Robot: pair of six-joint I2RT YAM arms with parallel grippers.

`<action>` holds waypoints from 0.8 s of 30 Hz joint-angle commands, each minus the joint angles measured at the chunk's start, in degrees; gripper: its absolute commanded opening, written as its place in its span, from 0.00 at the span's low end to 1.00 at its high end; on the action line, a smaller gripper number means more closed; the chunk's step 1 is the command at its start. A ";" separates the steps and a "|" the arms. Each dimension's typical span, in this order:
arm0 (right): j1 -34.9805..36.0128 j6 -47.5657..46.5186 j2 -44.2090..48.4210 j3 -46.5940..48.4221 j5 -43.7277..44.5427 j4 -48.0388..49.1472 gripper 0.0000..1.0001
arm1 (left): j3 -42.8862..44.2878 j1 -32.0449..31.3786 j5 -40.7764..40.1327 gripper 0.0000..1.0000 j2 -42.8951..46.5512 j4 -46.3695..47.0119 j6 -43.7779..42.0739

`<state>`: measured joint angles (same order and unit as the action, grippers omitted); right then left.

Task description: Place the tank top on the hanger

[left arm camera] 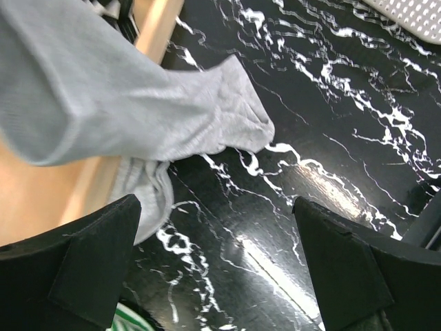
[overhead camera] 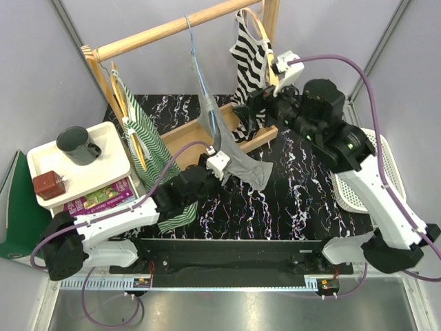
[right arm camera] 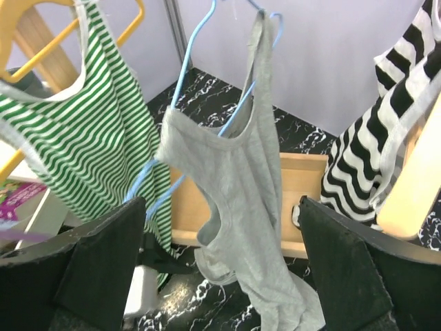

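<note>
The grey tank top's trailing hem point(overhead camera: 262, 177) is clear of the wooden base, so my right gripper keeps going down until its fingers close on the loose cloth point(overhead camera: 249, 169) there.
The grey tank top point(overhead camera: 241, 165) hangs crookedly on the light-blue wire hanger point(overhead camera: 195, 55), which hooks over the wooden rail. In the right wrist view one strap is over the hanger point(right arm camera: 180, 76) near its hook, and the tank top point(right arm camera: 248, 172) sags down it, with its hem trailing on the black marble table. My left gripper point(overhead camera: 219, 162) is open and empty just beside the trailing hem; in its wrist view the grey cloth point(left arm camera: 138, 110) lies beyond the left finger point(left arm camera: 89, 262). My right gripper point(overhead camera: 253, 110) is open and empty, facing the tank top from the front.
A green-and-white striped top point(overhead camera: 148, 138) and a black-and-white striped top point(overhead camera: 247, 52) hang on wooden hangers on the rail point(overhead camera: 158, 31). The rack's wooden base point(overhead camera: 182, 134) lies under the tank top. A white shelf point(overhead camera: 110, 172) with a green mug point(overhead camera: 77, 145) stands on the left, and a white basket point(overhead camera: 386, 172) on the right.
</note>
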<state>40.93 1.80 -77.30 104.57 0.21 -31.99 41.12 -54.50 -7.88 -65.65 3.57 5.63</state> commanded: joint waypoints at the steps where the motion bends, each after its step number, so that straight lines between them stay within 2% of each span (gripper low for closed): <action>1: 0.12 0.13 7.68 -7.77 -1.44 1.93 1.00 | 2.12 -1.92 -3.72 0.99 -2.46 4.16 4.39; 6: 0.12 3.02 16.63 -19.74 1.81 1.75 1.00 | -0.07 -2.19 -3.90 0.99 -3.70 7.58 7.20; 11: 0.12 8.20 20.87 -34.68 1.11 1.67 1.00 | -1.66 -2.19 -4.34 0.99 -6.07 8.38 8.34; 14: 0.12 10.32 18.68 -40.75 1.11 1.93 1.00 | -3.15 -2.19 -4.43 0.99 -5.99 9.52 9.22; 18: 0.12 12.52 12.72 -46.63 5.94 4.64 1.00 | -5.87 -2.19 -3.90 0.99 -4.67 10.14 9.05; 24: 0.12 12.08 2.43 -51.92 6.21 17.56 1.00 | -10.26 -2.19 -2.85 0.99 -2.74 11.89 9.23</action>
<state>40.93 12.93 -70.41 54.08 4.14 -26.02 33.28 -56.58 -10.96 -70.91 10.13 14.02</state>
